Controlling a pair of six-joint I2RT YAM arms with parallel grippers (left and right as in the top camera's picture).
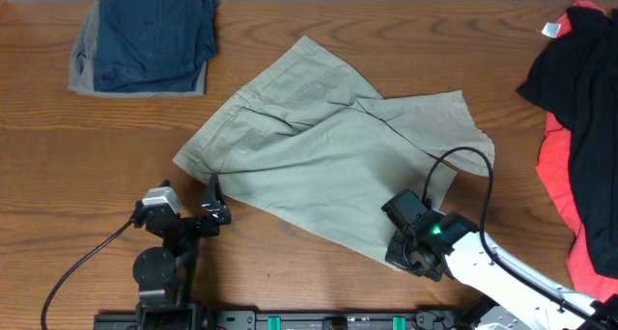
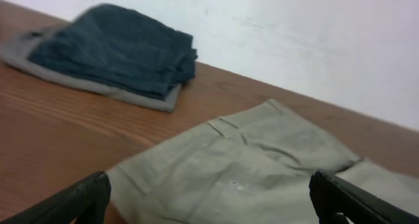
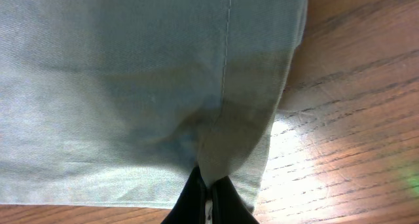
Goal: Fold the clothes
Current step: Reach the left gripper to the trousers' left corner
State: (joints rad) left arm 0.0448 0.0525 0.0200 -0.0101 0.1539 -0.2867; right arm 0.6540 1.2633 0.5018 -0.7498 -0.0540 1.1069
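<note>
Next, my left gripper grabs the waistband corner (image 1: pixel 183 160) before both grippers lift the khaki-beige shorts (image 1: pixel 328 127) tight, because the shorts lie wrinkled and crooked and are pinched only at the hem.
The khaki-beige shorts (image 1: pixel 328 142) lie spread and rumpled in the middle of the wooden table, waistband toward the left. My left gripper (image 1: pixel 216 201) sits at the near-left corner of the shorts, open and empty. In the left wrist view its fingers (image 2: pixel 209 188) stand wide apart with the shorts (image 2: pixel 262 165) lying beyond them. My right gripper (image 1: pixel 404 241) is at the front right hem. In the right wrist view its fingers (image 3: pixel 209 191) are shut on a pinched fold of the shorts (image 3: pixel 150 73) near a seam.
Folded dark navy and grey garments (image 1: pixel 145 36) lie at the back left and also show in the left wrist view (image 2: pixel 111 50). A black and coral-red pile (image 1: pixel 579 127) fills the right edge. A black cable (image 1: pixel 473 161) loops over the shorts' right part.
</note>
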